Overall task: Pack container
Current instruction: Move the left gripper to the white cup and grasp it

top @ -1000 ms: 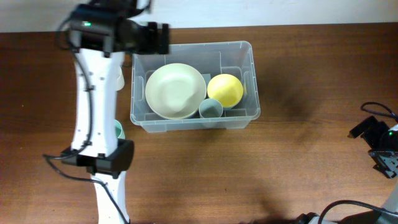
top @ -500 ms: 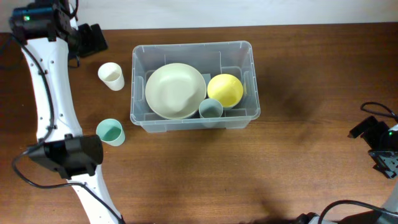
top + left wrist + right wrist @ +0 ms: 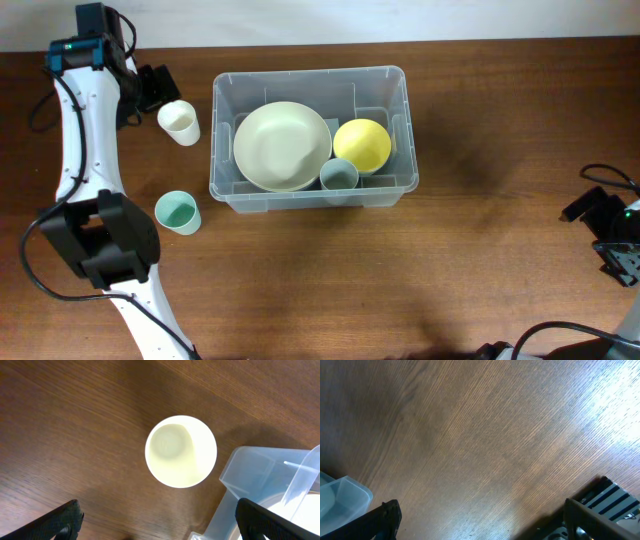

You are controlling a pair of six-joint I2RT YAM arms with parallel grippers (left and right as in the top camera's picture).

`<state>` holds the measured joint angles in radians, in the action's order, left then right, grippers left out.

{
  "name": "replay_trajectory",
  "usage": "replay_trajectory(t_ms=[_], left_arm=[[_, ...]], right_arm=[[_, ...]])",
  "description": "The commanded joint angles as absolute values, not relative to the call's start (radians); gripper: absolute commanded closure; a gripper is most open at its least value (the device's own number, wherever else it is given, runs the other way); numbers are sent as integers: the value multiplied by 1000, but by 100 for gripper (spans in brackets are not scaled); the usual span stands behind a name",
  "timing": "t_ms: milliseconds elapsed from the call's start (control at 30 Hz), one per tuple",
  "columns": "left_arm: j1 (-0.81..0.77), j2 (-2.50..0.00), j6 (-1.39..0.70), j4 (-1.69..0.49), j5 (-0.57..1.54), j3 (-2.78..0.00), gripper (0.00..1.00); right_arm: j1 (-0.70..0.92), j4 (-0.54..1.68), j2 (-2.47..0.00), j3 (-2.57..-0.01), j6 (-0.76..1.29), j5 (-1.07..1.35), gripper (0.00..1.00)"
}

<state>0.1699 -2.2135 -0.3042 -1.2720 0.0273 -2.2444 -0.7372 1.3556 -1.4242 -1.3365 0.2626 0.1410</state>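
Note:
The robot's left gripper keeps going down until the cup's side farthest from the container is between its fingers, because the cream cup's open rim faces up, clear of the container.
The clear plastic container stands at the table's upper middle. It holds a large cream bowl, a yellow bowl and a grey-blue cup. A cream cup stands upright just left of the container; it also shows from above in the left wrist view, next to the container's corner. My left gripper is open and empty, just above and left of the cream cup; its fingers show wide apart. My right gripper is open and empty at the far right edge, its fingers over bare wood.
A teal cup stands on the table below the cream cup, left of the container's front corner. The left arm runs down the left side of the table. Black cables lie near the right gripper.
My left arm has swung from over the container's left edge to the left and down toward the cream cup. The cups it hid are uncovered. The right arm is still.

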Motion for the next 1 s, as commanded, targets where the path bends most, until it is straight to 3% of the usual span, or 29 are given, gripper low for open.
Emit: replay_trajectory(t_ms=[0,967], left_arm=[[173,-2210,-344,-1265,57,-2224,1],[173,-2421,-415,-1287,-16,-2224,2]], right_arm=[[-740,1353,-1422,-1335,270,146,1],[-740,1353,-1422,-1335,270,146,1]])
